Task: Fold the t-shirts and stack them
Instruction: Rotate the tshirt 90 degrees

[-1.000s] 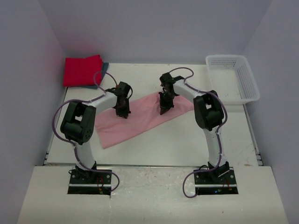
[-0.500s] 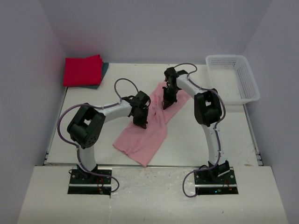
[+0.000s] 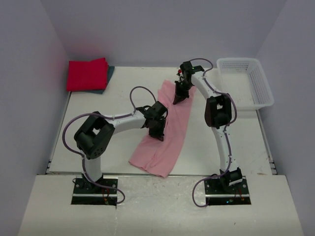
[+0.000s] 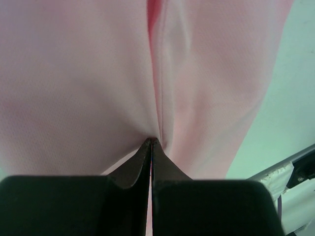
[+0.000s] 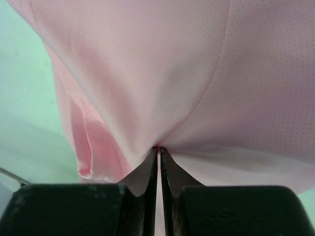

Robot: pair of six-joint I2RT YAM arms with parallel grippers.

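Note:
Next, my left gripper pulls the slanting pale pink t-shirt straight by the t-shirt's far end before folding, as its near end lies by the table's near edge.
The pale pink t-shirt lies as a long strip from the far middle of the table down toward the near edge. My left gripper is shut on its cloth near the middle; the left wrist view shows pink cloth pinched at the fingertips. My right gripper is shut on the shirt's far end; pink cloth fills the right wrist view. The crimson-red folded t-shirt sits at the far left on top of the dark teal one, of which only an edge shows.
A white mesh basket stands at the far right corner. The purple walls close in the table on three sides. The arm bases sit at the near edge.
Both grippers have swung the pink shirt round: the right gripper moved farther back and right, the left gripper moved right and nearer. The shirt now runs lengthwise front to back instead of across.

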